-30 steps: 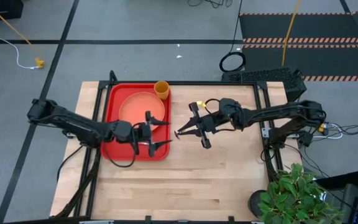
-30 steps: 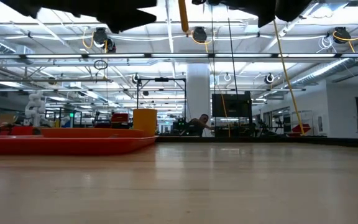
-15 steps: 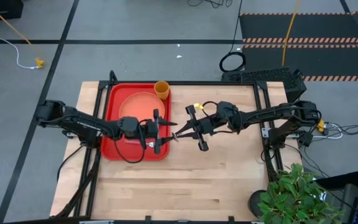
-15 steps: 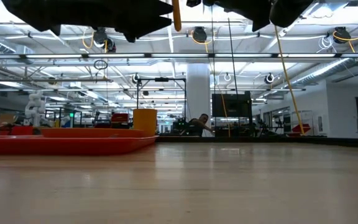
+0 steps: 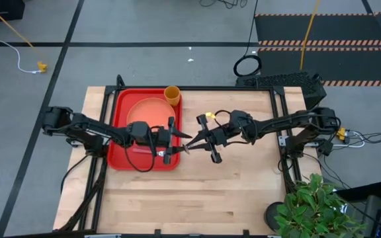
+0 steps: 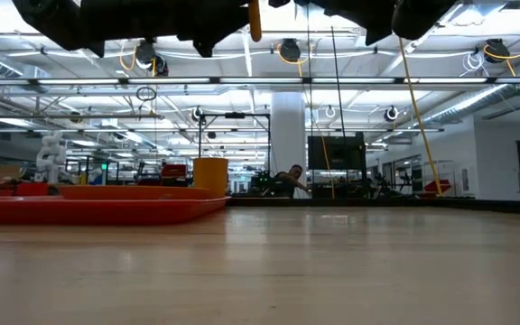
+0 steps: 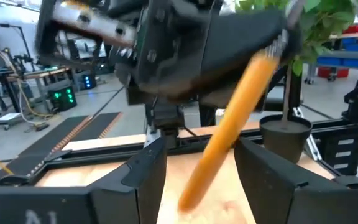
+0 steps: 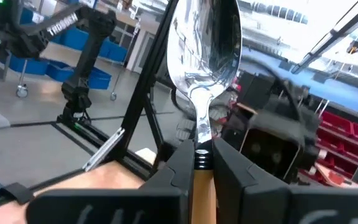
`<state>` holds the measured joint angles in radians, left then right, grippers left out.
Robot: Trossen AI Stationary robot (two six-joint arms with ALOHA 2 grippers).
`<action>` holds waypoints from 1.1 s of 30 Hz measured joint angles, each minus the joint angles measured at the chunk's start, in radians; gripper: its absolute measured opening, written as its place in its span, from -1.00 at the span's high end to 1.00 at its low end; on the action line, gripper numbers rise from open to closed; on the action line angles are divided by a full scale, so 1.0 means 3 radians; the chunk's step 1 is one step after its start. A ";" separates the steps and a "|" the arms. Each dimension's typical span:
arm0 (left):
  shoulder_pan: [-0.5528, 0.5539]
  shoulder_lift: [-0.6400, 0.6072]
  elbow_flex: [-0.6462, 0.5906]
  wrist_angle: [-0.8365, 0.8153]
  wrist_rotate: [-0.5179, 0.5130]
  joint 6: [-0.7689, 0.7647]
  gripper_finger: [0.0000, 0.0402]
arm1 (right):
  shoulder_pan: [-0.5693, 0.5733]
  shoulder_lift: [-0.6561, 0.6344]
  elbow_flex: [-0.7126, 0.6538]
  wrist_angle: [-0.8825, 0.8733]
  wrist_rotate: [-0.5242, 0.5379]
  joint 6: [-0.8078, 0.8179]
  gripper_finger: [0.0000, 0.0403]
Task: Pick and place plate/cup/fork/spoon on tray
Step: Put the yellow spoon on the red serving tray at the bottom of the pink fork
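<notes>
I should take the orange handle [image 7: 229,132] with my left gripper before my right gripper tips the spoon's bowl level, because my right gripper is holding the spoon upright by its neck [image 8: 203,129].
My right gripper [image 5: 196,141] is shut on the spoon [image 8: 205,43], in the air just right of the red tray [image 5: 120,106]. The spoon's silver bowl points up and its orange handle [image 7: 229,124] slants down, as the low view [image 6: 255,18] also shows. My left gripper [image 5: 171,139] is open at the tray's right rim, facing the right gripper. In its wrist view the fingers [image 7: 148,171] stand on either side of the handle without touching it. The salmon plate [image 5: 149,114] lies on the tray. The orange-yellow cup [image 5: 172,94] stands at the tray's far right corner. The fork lies on the tray, partly hidden under the left gripper. My right gripper pinches the spoon between its two fingers where the silver neck meets the orange handle [image 8: 202,163]. The fingers come roughly level from the table's right side and lie across the spoon. The spoon is lifted clear, bowl up and handle hanging below the fingers.
Bare wooden tabletop [image 5: 230,192] spreads to the right of and in front of the tray. A potted plant [image 5: 316,205] stands at the table's near right corner. The room behind holds racks and equipment.
My left gripper has gone toward the table's right edge, up to the spoon, its fingers still open. My right gripper has carried the spoon a little toward the tray, and the handle has shifted left in the low view.
</notes>
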<state>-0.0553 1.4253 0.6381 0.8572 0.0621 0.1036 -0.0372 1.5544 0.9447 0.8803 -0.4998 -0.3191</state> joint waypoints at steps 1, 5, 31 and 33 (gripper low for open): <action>-0.0005 0.0040 0.0027 -0.0003 0.0003 -0.0001 0.07 | 0.0000 0.0007 0.0000 -0.0005 0.0001 0.0001 0.89; -0.0007 0.0175 0.0120 -0.0078 0.0081 0.0044 0.18 | 0.0000 0.0054 0.0002 0.0127 -0.0003 0.0000 0.89; -0.0239 -0.1104 0.0183 -0.2801 -0.1671 0.0250 0.88 | 0.0135 0.0009 0.0139 -0.0444 0.1291 0.0176 0.41; -0.0299 -0.1190 0.0191 -0.2959 -0.1997 0.0254 0.88 | 0.0193 0.0009 0.0323 -0.0929 0.1623 0.0028 0.32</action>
<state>-0.1449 1.0683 0.6956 -0.0306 -0.5371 0.1799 0.0208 1.5570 1.0417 0.6016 -0.0128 -0.3106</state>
